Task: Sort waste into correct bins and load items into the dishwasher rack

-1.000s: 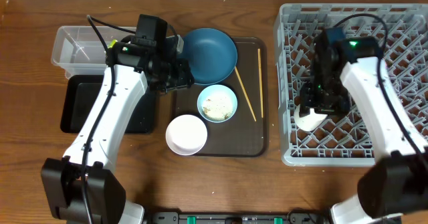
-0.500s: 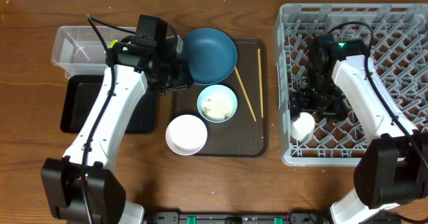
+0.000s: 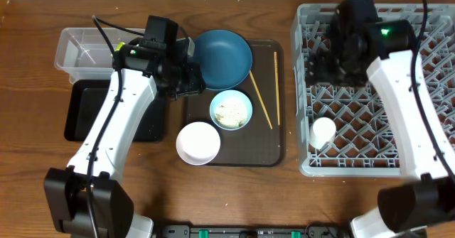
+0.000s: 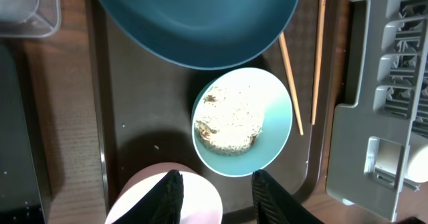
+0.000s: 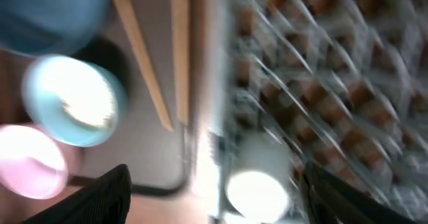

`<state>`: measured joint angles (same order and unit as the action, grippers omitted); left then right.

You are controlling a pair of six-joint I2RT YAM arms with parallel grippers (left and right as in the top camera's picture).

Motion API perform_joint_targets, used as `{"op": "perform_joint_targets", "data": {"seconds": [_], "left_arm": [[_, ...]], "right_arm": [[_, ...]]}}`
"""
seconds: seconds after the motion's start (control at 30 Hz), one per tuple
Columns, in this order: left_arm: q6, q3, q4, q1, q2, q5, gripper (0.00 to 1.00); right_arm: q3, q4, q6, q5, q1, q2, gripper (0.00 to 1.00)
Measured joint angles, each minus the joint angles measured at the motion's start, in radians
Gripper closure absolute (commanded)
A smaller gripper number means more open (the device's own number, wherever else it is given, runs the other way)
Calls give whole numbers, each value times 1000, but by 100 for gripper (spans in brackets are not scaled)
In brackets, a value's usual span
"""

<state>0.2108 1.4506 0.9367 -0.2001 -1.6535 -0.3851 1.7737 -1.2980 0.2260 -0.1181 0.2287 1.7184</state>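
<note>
The light blue bowl has rice-like scraps (image 3: 231, 114) in it. Next, my right gripper moves back while my left gripper takes the bowl and empties it into the black tray (image 3: 89, 111).
My left gripper (image 4: 217, 200) hangs open and empty over the brown tray, between the white bowl (image 4: 144, 200) and the light blue bowl (image 4: 274, 117), which holds rice-like scraps (image 4: 231, 120). The dark blue plate (image 3: 222, 57) lies behind them, with two chopsticks (image 3: 260, 99) to its right. My right gripper (image 5: 221, 200) is wide open and empty, raised over the left side of the grey rack (image 3: 426, 124). The small white cup (image 3: 322, 132) sits alone in the rack's front-left corner, and the blurred right wrist view shows the cup (image 5: 257, 187) below the fingers.
The clear tub (image 3: 82, 50) stands at the far left, with the black tray (image 3: 89, 114) in front of it under my left arm. The brown serving tray (image 3: 274, 153) lies between them and the rack.
My right gripper opened and let go of the cup, then rose and moved toward the back of the rack. The cup stayed in the rack. My left arm has not moved.
</note>
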Motion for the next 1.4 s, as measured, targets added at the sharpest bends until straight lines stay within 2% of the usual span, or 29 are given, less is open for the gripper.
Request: {"op": "perform_joint_targets", "data": {"seconds": [0.3,0.5,0.57,0.73,0.93,1.1,1.4], "left_arm": [[-37,0,0,0,7,7,63],[-74,0,2,-30,64,14,63],[-97,0,2,-73,72,19,59],[-143,0,-11,-246,48,96,49],[-180,0,-32,-417,-72,248,47],[-188,0,-64,-465,-203,299,47],[-190,0,-114,-501,-285,319,48]], "right_arm": [[1,116,8,-46,177,8,22],[1,122,15,-47,175,27,21],[1,123,20,-47,165,27,21],[1,121,34,-48,93,27,18],[1,73,25,-43,-97,-13,16],[1,22,-3,-39,-213,-106,15],[1,-26,-41,-40,-253,-154,15]]}}
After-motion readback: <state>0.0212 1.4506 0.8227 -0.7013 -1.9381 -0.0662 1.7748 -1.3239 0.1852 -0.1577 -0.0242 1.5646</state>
